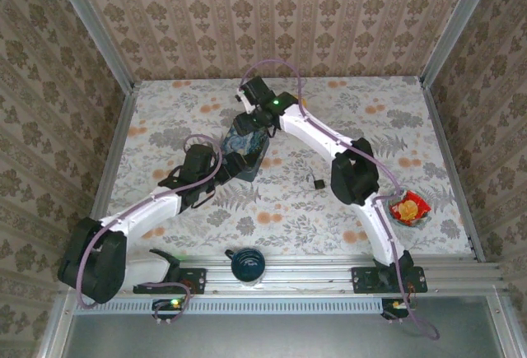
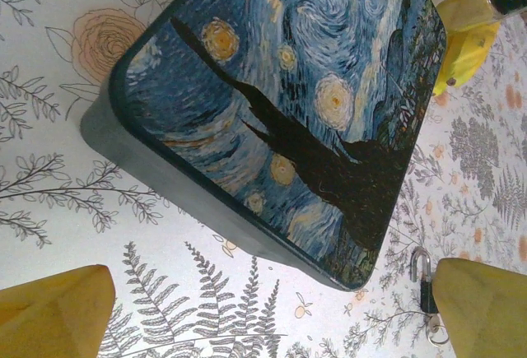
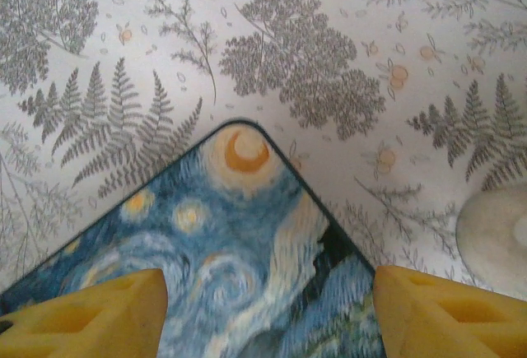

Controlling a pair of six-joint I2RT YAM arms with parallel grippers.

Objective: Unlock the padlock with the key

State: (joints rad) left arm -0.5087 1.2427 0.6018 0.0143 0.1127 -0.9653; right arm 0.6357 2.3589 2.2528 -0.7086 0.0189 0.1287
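Observation:
My left gripper needs to come up against the tin box [image 1: 256, 159] at its near end [image 2: 216, 203] and help my right gripper turn it square to the front, because the box is lying crooked.
The padlock [image 1: 318, 183] is a tiny dark block lying on the flowered cloth, right of the blue starry-night tin box [image 1: 245, 149]. In the left wrist view the padlock [image 2: 426, 282] with its silver shackle lies beyond the tin box's [image 2: 288, 111] corner, half hidden by my right-hand finger [image 2: 486, 309]; a small metal ring lies just below it, and I cannot make out a key. My left gripper [image 2: 272, 321] is open over bare cloth at the box's near side. My right gripper [image 3: 268, 317] hangs open above the tin box's [image 3: 239, 251] lid. Both grippers [image 1: 239, 163] [image 1: 252, 126] flank the box.
A dark blue mug [image 1: 246, 263] stands at the table's near edge between the arm bases. A red and yellow snack bag [image 1: 409, 208] lies at the right. Patterned walls close the table's back and sides. A pale round disc [image 3: 494, 239] lies on the cloth beside the box.

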